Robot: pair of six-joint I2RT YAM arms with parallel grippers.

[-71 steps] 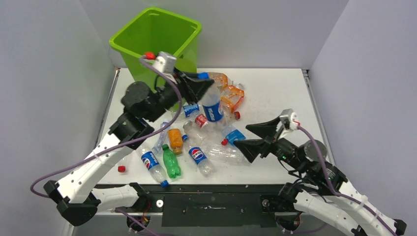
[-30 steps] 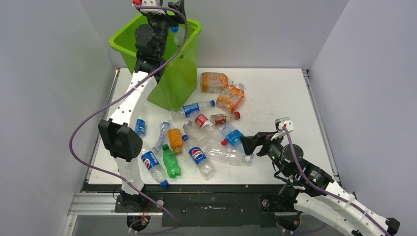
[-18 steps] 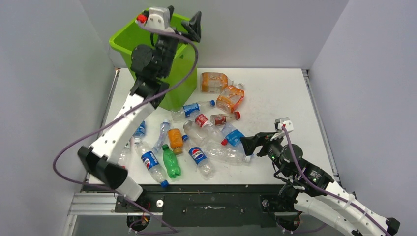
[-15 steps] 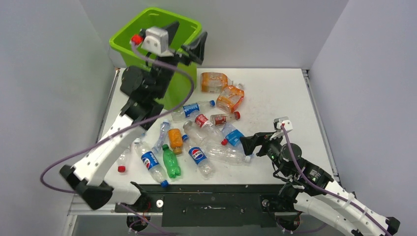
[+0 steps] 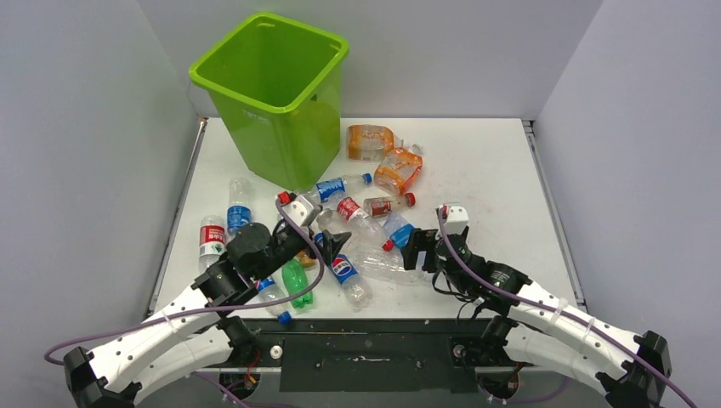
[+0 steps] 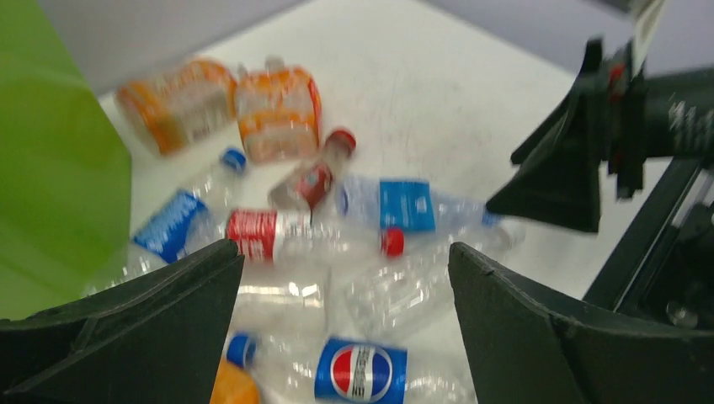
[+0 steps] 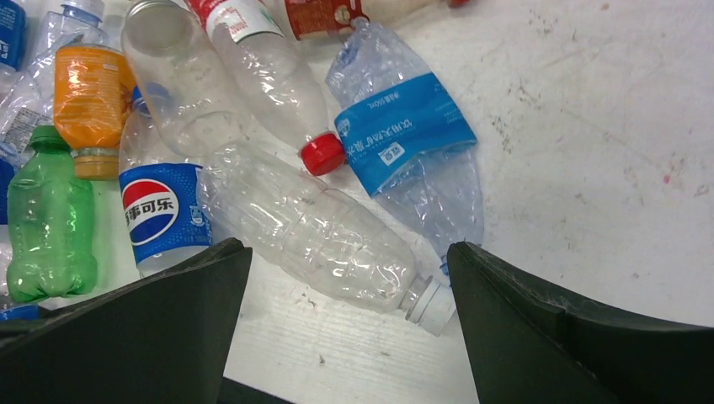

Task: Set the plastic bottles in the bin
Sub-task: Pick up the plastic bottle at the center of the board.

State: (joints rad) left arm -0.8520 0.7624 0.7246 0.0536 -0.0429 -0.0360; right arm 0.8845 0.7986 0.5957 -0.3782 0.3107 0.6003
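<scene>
The white cap (image 7: 432,305) sits straight on the bottle's neck, so the clear bottle (image 7: 324,234) will come up with it, its body hanging below, when the robot lifts.
The lime-green bin (image 5: 272,93) stands at the table's back left. Several plastic bottles lie in a heap in front of it. My left gripper (image 5: 321,248) hangs well above the heap's near side, open and empty. In the left wrist view its jaws (image 6: 343,251) frame a Pepsi-labelled bottle (image 6: 362,370) and a crumpled clear one (image 6: 404,295). My right gripper (image 5: 417,253) is open at the heap's right side. In the right wrist view its jaws (image 7: 347,249) straddle the neck end of a clear white-capped bottle (image 7: 311,231), without touching it.
Two orange bottles (image 5: 387,157) lie at the back of the heap. A green bottle (image 5: 296,285) and an orange one (image 7: 93,101) lie near the front. Two more bottles (image 5: 223,225) rest near the left edge. My right gripper's fingers (image 6: 556,181) show in the left wrist view.
My left arm has swung down from over the bin to well above the bottle heap, jaws open and empty. My right gripper has moved down toward the clear bottle.
</scene>
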